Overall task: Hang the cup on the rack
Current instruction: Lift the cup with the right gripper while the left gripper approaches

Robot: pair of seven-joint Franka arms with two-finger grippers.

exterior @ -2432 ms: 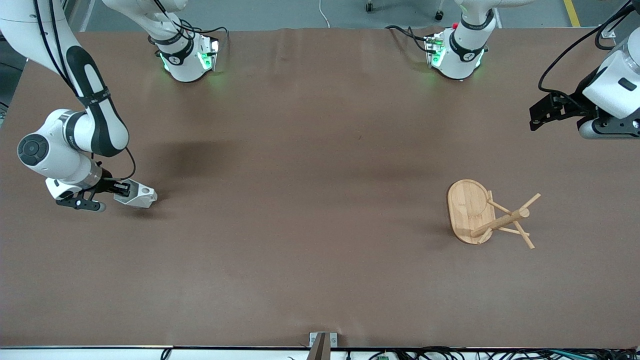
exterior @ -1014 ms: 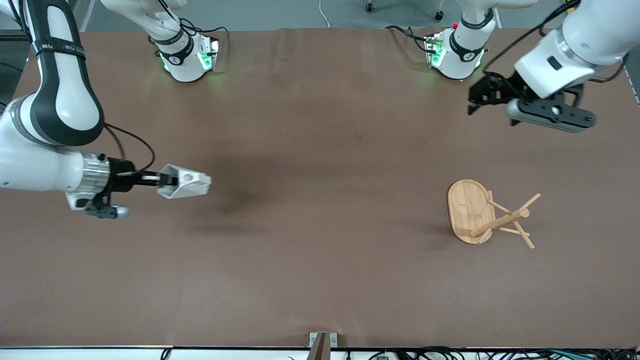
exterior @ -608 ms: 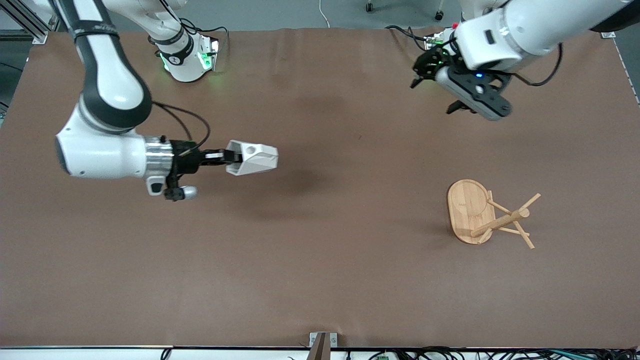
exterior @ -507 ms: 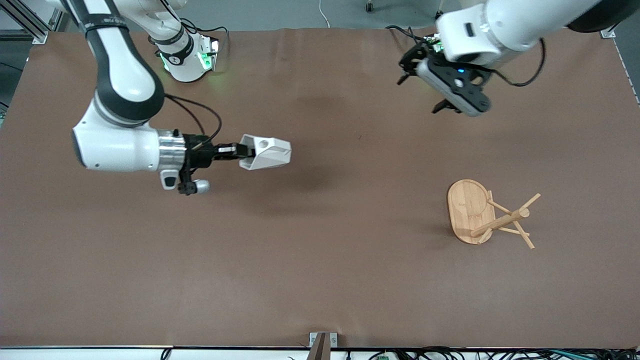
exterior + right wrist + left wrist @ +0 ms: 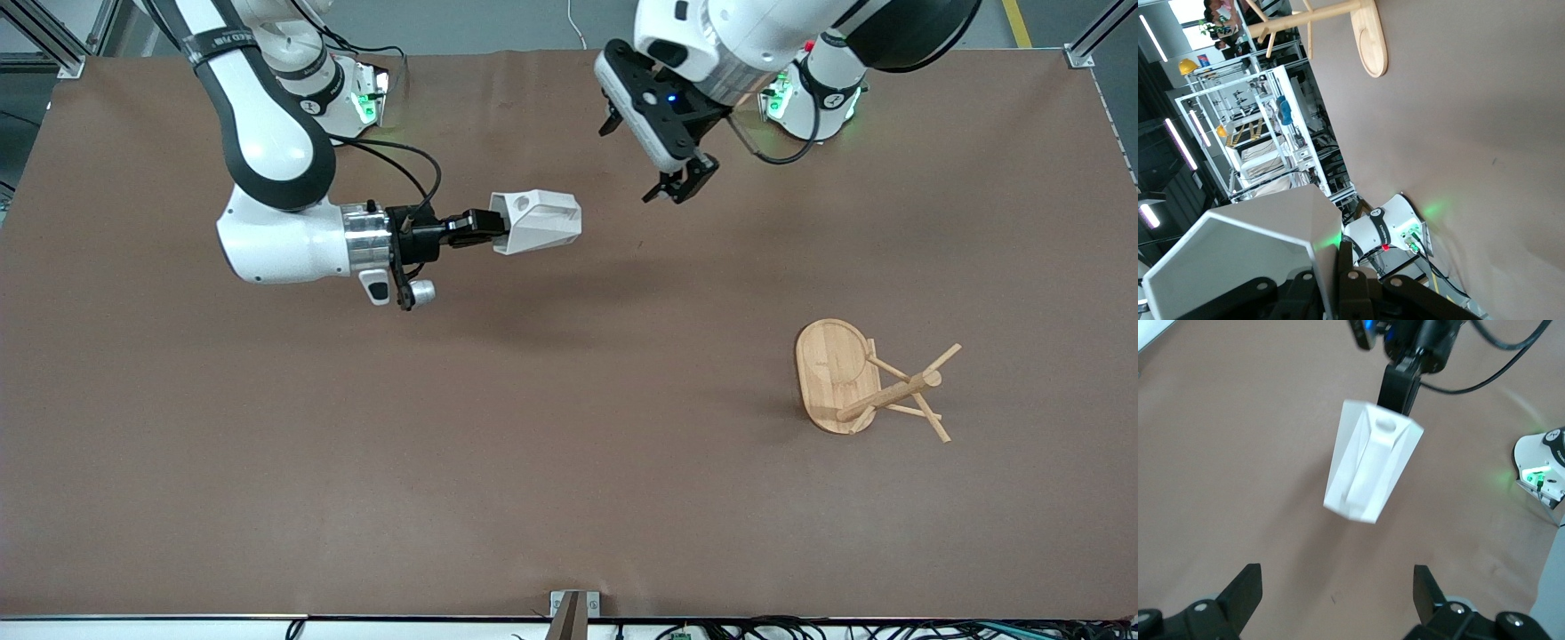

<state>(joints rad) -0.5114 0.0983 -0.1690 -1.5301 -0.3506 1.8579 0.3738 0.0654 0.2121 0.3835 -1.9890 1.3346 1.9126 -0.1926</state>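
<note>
My gripper will lower the white cup (image 5: 536, 222), and the cup will hang with a rack peg behind the cup's handle, because the handle (image 5: 1371, 468) stands off the cup like a strap.
My right gripper (image 5: 492, 228) is shut on the rim of the white faceted cup (image 5: 538, 220) and holds it on its side in the air over the table's middle. The side with its round dent faces up. In the right wrist view the cup (image 5: 1258, 247) fills the space by the right gripper (image 5: 1338, 260). My left gripper (image 5: 677, 188) is open and empty in the air, close to the cup and pointing at it. The left wrist view shows the cup (image 5: 1368, 463) ahead of the left gripper (image 5: 1337, 600). The bamboo rack (image 5: 867, 382) stands toward the left arm's end.
The brown table (image 5: 533, 462) is bare apart from the rack. The rack also shows in the right wrist view (image 5: 1338, 20). The two arm bases (image 5: 333, 102) stand along the table's edge farthest from the front camera.
My right arm has lifted the cup from its end of the table and carried it toward the middle. My left arm has swung in from its end to close by the cup.
</note>
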